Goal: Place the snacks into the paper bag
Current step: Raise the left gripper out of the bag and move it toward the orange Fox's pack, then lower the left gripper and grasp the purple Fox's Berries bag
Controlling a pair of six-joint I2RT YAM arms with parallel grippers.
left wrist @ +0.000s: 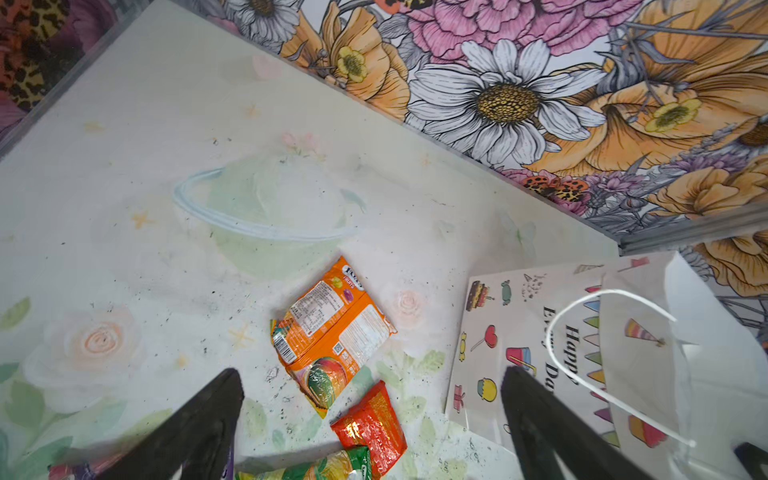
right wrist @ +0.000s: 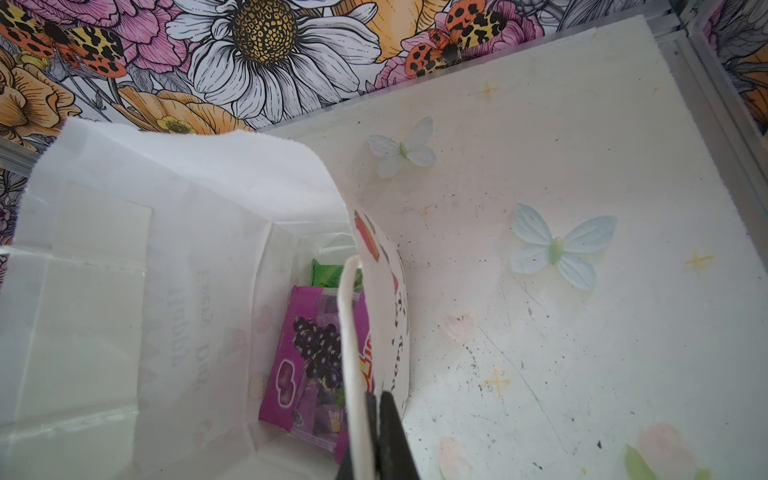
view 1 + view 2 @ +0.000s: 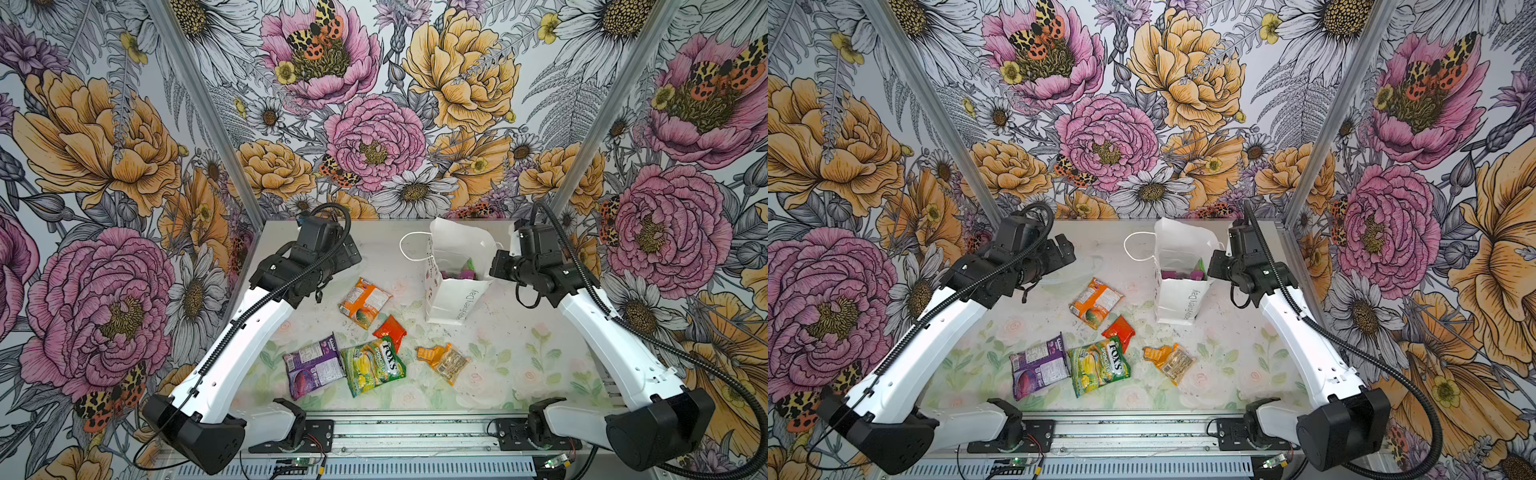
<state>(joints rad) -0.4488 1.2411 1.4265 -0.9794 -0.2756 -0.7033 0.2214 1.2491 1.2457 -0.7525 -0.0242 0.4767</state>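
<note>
The purple packet's edge (image 3: 338, 357) rests against the green FOX'S packet, so my open left gripper should go next toward the purple packet until its fingers are on either side of the two packets' touching edges (image 3: 344, 360) and close.
The white paper bag (image 3: 453, 297) (image 3: 1179, 301) stands upright at the back right, mouth open. My right gripper (image 3: 494, 266) (image 2: 380, 399) is shut on its right rim, beside a cord handle (image 2: 347, 340). Inside lie a purple packet (image 2: 307, 357) and a green one (image 2: 328, 274). My left gripper (image 3: 351, 253) (image 1: 370, 370) hangs open and empty above the orange-white packet (image 3: 364, 302) (image 1: 332, 328). On the table lie the small red-orange packet (image 3: 390, 331) (image 1: 370, 428), the FOX'S packet (image 3: 372, 365), a purple packet (image 3: 313, 365), the small orange packet (image 3: 430, 353) and the small clear packet (image 3: 451, 363).
Flowered walls with aluminium posts (image 3: 208, 108) close the table at the back and sides. The bag's other cord handle (image 3: 409, 249) loops out to its left. A metal rail (image 3: 415, 432) carrying both arm bases runs along the front edge.
</note>
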